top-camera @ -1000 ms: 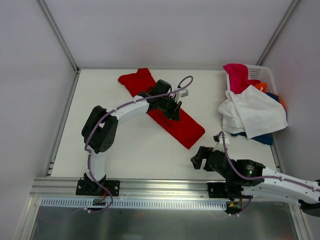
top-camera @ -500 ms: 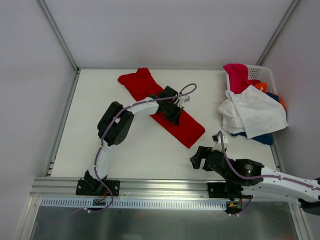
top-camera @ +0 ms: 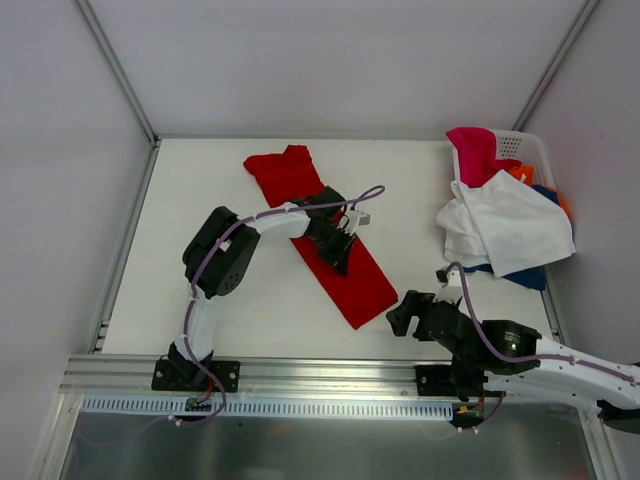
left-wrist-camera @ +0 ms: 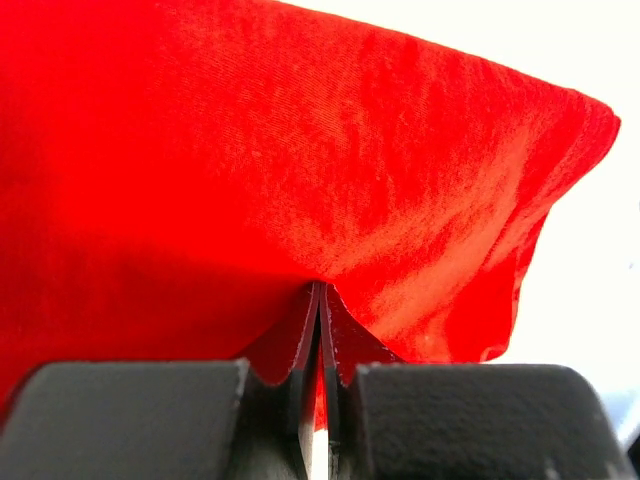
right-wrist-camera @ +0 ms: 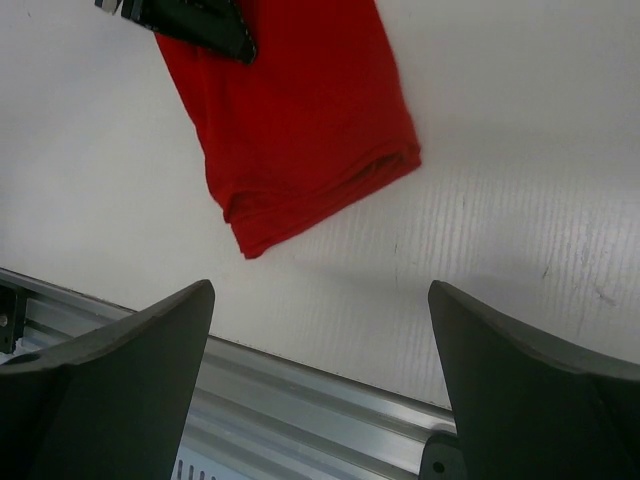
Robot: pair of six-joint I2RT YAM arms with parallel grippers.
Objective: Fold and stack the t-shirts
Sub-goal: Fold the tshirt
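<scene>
The red t-shirt (top-camera: pixel 362 280) will swing around as a long narrow strip when the robot pulls it, because folded layers (right-wrist-camera: pixel 325 195) lie close together at the t-shirt's near end.
A bright red t-shirt (top-camera: pixel 330 245) lies on the white table as a long narrow strip, running from the far middle toward the near right. My left gripper (top-camera: pixel 338 240) sits at the strip's middle, shut on a pinch of the red cloth (left-wrist-camera: pixel 300 180), which fills the left wrist view above the closed jaws (left-wrist-camera: pixel 320 300). My right gripper (top-camera: pixel 404 314) hovers open by the table's near edge, just right of the strip's near end (right-wrist-camera: pixel 300 130), holding nothing. White (top-camera: pixel 505 225), magenta (top-camera: pixel 470 148), orange (top-camera: pixel 520 175) and blue (top-camera: pixel 525 277) t-shirts are piled at the basket.
A white perforated basket (top-camera: pixel 528 148) stands at the far right corner, shirts spilling over its side onto the table. An aluminium rail (right-wrist-camera: pixel 300 395) runs along the near table edge under my right gripper (right-wrist-camera: pixel 320 290). The left gripper's black fingers (right-wrist-camera: pixel 200 20) show in the right wrist view.
My left gripper has dragged the red t-shirt, swinging the strip's near end toward the front left so it lies steeper. My right gripper shifted slightly upward.
</scene>
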